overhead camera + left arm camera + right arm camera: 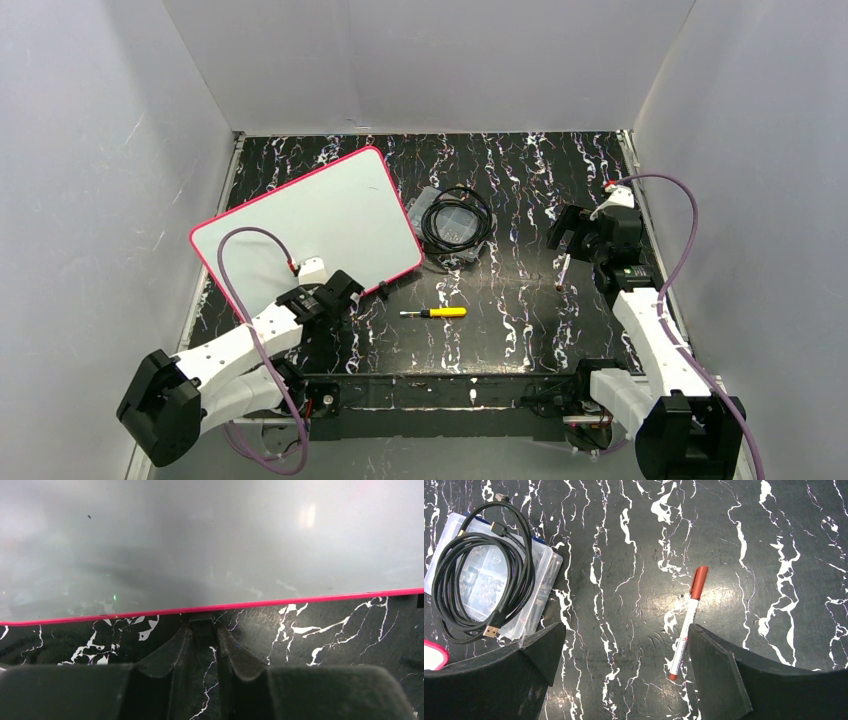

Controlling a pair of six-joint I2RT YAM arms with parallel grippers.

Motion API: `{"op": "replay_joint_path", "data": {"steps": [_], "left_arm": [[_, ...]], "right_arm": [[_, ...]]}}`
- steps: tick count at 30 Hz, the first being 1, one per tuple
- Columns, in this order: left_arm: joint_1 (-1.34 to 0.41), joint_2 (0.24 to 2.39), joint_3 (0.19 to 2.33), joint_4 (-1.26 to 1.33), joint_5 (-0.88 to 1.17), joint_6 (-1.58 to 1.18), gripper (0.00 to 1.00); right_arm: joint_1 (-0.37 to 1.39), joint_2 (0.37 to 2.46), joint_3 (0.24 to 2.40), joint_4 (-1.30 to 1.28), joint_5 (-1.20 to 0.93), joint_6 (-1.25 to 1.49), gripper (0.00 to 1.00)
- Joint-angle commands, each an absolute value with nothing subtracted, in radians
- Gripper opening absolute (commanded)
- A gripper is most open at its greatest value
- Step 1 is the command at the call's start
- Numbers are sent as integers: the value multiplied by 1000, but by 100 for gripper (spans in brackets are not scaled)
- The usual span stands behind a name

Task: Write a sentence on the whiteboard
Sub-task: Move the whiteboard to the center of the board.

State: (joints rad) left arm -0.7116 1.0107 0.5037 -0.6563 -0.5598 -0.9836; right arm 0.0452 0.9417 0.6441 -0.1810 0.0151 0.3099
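The whiteboard's black clip [202, 625] is in my left gripper, so my left gripper should keep moving the whiteboard toward the middle until the whiteboard's near rim is behind the yellow screwdriver.
The whiteboard [310, 220] lies at the left of the table, white with a pink rim [300, 600]. No sentence is in view on its face. My left gripper [347, 288] sits at the board's near edge, shut on a small black clip [204, 626] at the rim. A marker [687, 622] with a white barrel and reddish-brown cap lies on the black marbled table at the right [563, 272]. My right gripper [624, 635] hovers over it, open wide, and the marker lies just inside its right finger [724, 670].
A clear plastic box [432, 205] with a coiled black cable [457, 222] on it stands right of the board, also seen in the right wrist view [479, 575]. A yellow-handled screwdriver [438, 313] lies near the front middle. Grey walls enclose the table.
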Motion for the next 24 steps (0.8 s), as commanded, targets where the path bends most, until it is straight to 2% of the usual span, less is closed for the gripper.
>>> {"op": "replay_joint_path", "data": {"steps": [1, 24], "left_arm": [[-725, 976, 517, -756, -516, -991, 0], [-750, 953, 480, -529, -405, -721, 0]], "right_arm": [[41, 945, 695, -162, 7, 296, 100], [41, 987, 703, -169, 7, 294, 100]]}}
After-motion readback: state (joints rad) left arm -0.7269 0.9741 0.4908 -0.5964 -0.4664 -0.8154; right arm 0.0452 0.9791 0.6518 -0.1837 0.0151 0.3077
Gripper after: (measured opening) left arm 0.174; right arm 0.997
